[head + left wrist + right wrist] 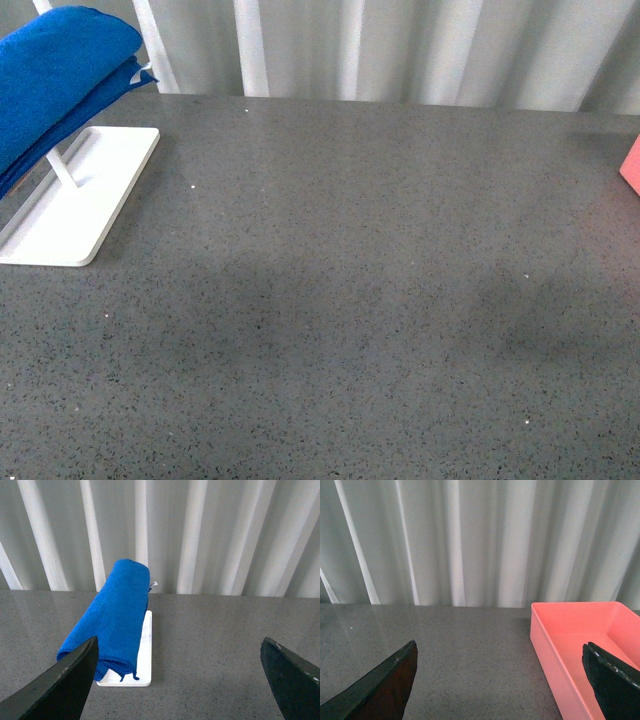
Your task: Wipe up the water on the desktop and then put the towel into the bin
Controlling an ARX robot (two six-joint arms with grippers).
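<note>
The blue towel (112, 625) slopes high over the base, with a white post (61, 168) underneath, so I expect to find hidden wooden bars when I raise it.
The blue towel (55, 75) hangs folded over a white rack at the desktop's far left; it also shows in the left wrist view (112, 617). The dark-grey speckled desktop (350, 280) fills the front view; I cannot make out water on it. The pink bin (580, 640) stands at the far right, only its corner (632, 165) showing in the front view. My left gripper (180, 680) is open and empty, facing the towel from a distance. My right gripper (500, 680) is open and empty, near the bin's left wall. Neither arm shows in the front view.
The rack's white rectangular base (75, 200) lies on the desktop under the towel, also seen in the left wrist view (142, 655). A pleated pale curtain (400, 45) runs along the table's far edge.
</note>
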